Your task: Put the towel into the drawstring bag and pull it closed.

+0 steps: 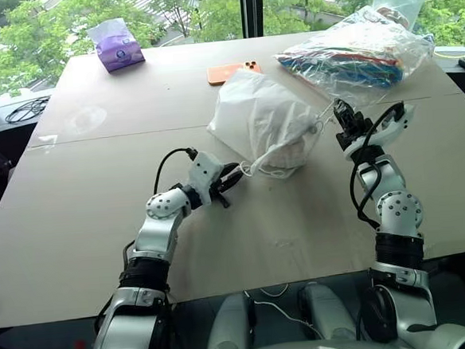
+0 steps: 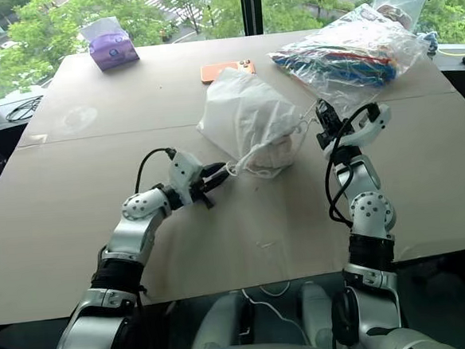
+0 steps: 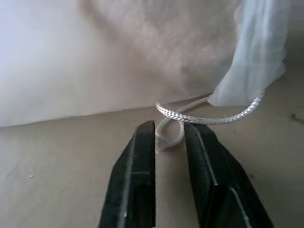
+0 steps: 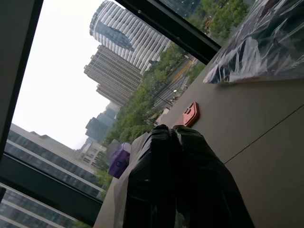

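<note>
The robot's left gripper should open, reach around the knotted end and close there before it pulls, because the white cord's loop point(image 3: 180, 117) lies just at the ends of its fingers.
The drawstring bag point(image 1: 259, 117) lies bunched up in the middle of the table, its gathered mouth turned toward me. Through its thin wall near the mouth the towel point(image 1: 291, 149) shows dimly as an off-white lump. My left gripper point(image 1: 233, 177) sits low at the bag's left side, closing on a loop of white cord point(image 3: 167, 137) that lies between its fingers point(image 3: 142, 156). Raised at the bag's right side, my right gripper point(image 1: 341, 112) is shut, and the other cord point(image 1: 322, 123) runs from the bag's mouth up to its tips.
An orange phone point(image 1: 232, 72) lies just behind the bag. A big clear plastic bag point(image 1: 360, 54) of colourful things is at the back right, and a purple tissue pack point(image 1: 116, 45) at the back left. Black cables point(image 1: 24, 109) lie off the table's left edge.
</note>
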Available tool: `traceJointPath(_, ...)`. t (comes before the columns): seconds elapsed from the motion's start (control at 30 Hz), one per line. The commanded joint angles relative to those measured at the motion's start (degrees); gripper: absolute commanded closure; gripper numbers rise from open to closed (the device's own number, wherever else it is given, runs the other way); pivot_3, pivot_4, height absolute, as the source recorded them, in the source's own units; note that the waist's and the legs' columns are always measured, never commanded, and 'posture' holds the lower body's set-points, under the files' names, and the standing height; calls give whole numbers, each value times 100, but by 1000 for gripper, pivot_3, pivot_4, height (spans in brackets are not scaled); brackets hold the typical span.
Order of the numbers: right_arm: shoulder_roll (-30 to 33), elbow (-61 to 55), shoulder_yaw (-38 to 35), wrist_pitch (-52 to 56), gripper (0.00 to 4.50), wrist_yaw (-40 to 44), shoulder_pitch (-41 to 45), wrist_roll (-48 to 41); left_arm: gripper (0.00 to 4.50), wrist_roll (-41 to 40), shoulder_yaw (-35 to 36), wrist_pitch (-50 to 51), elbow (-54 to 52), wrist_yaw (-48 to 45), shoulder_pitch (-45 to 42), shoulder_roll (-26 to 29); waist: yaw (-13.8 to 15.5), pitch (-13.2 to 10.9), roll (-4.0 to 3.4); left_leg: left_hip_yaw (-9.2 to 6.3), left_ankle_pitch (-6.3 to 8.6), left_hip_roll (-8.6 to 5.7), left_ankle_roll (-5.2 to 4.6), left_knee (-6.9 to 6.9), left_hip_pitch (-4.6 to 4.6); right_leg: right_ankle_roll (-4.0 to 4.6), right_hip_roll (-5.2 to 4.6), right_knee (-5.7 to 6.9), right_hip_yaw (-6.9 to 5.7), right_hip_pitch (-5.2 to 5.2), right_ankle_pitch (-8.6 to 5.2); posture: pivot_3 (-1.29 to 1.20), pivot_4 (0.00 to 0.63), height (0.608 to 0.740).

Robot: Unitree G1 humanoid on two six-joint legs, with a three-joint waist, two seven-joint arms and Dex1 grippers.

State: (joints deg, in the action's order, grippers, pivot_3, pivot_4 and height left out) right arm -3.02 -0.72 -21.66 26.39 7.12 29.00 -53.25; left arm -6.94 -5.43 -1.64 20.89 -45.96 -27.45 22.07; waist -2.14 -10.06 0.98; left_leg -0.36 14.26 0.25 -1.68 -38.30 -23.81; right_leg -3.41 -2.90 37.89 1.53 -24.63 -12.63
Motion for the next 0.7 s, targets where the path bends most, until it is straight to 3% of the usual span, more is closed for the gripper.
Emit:
traceJointPath(0.03, 5, -313, 28, -72, 4500, -11, 3, -106, 4464, 112, -87, -267, 280, -144, -305, 8, -4, 0, 0, 1, 0, 0, 0, 0, 0, 0, 0, 0, 0, 0, 0, 0, 150, 740)
traceJointPath(0.2, -7, -375, 65, -98, 4500, -14, -63, -68, 4464, 147, -99, -341, 658, -121, -554, -63, -13, 0, 0, 3, 0, 0, 0, 0, 0, 0, 1, -2, 2, 0, 0, 0, 150, 740)
traceJointPath(0.37, -38, -402, 122, -129, 4500, -14, -106, -52, 4464, -256, 78, 205, 657, -355, -566, -104, -10, 0, 0, 3, 0, 1, 0, 0, 0, 0, 0, -1, 2, 0, 0, 0, 150, 740)
traceJointPath(0.47, -49, -362, 154, -149, 4500, 13, -97, -31, 3550, -492, 170, 553, 541, -585, -523, -58, -15, 0, 0, 1, 0, 1, 0, 0, 0, 0, 1, -1, 2, 0, 0, 0, 150, 740)
traceJointPath(0.6, -79, -298, 181, -185, 4500, 62, -53, -15, 1630, -371, 163, 605, 648, -630, -554, 78, -22, 0, 0, 1, 0, 1, 0, 0, 0, 0, 1, -1, 2, 0, 0, 0, 150, 740)
traceJointPath(0.67, -94, -285, 185, -198, 4500, 73, -40, -10, 1067, -343, 147, 584, 694, -670, -567, 119, -23, 0, 0, 2, 0, 1, 0, 0, 2, 0, 1, -1, 3, 0, 0, 0, 150, 740)
traceJointPath(0.7, -100, -277, 188, -206, 4500, 75, -34, -4, 1067, -303, 131, 555, 738, -667, -585, 136, -23, 0, 0, 1, 0, 2, 0, 0, 2, 0, 2, 0, 3, 0, 0, 0, 150, 740)
